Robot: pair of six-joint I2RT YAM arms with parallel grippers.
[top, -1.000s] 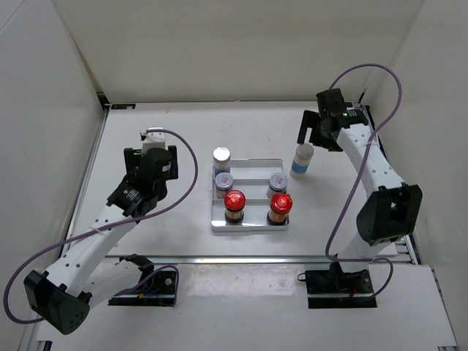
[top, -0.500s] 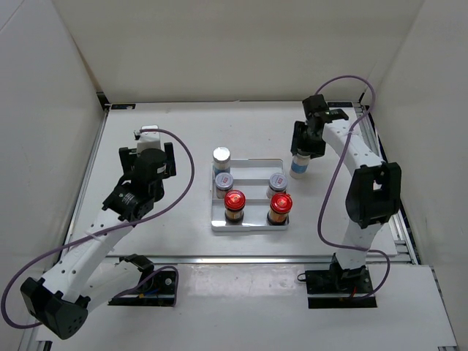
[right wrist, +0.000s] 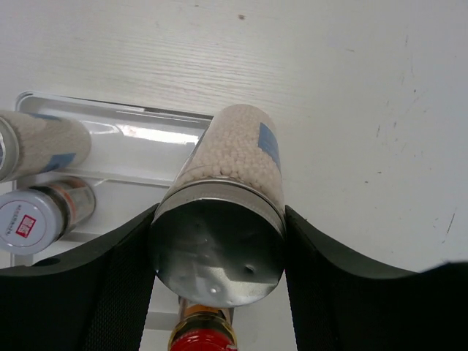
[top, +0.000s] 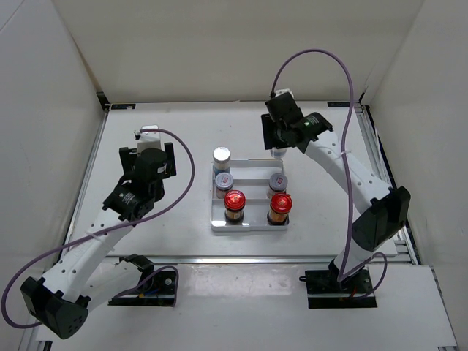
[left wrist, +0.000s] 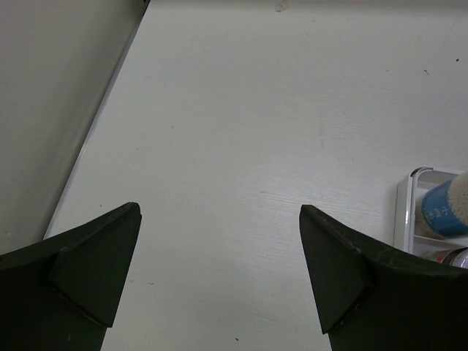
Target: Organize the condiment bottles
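Observation:
The tray's far corner (top: 268, 167) is empty beside the upright white-and-blue bottle (right wrist: 235, 150). My right gripper should move the bottle in and down next until the bottle's base rests in that corner.
My right gripper (top: 281, 141) (right wrist: 218, 248) is shut on a white-and-blue bottle (right wrist: 235, 157) with a silver-grey cap. It holds the bottle (top: 278, 152) in the air over the far right corner of the white tray (top: 248, 223). In the tray stand a second white-and-blue bottle (top: 221, 155) at the far left, two silver-lidded jars (top: 223, 181) (top: 277, 181), and two red-capped amber bottles (top: 234, 199) (top: 280, 202) in front. My left gripper (top: 149, 150) (left wrist: 219, 270) hangs open and empty left of the tray.
The tray's ridged floor (right wrist: 146, 135) shows bare beneath the held bottle. In the left wrist view the tray corner (left wrist: 406, 212) and a white-and-blue bottle (left wrist: 442, 212) sit at the right edge. White walls close in the table on three sides.
My right gripper closed on the white-and-blue bottle that stood right of the tray, lifted it and carried it left to the tray's far right corner. The left arm shifted slightly.

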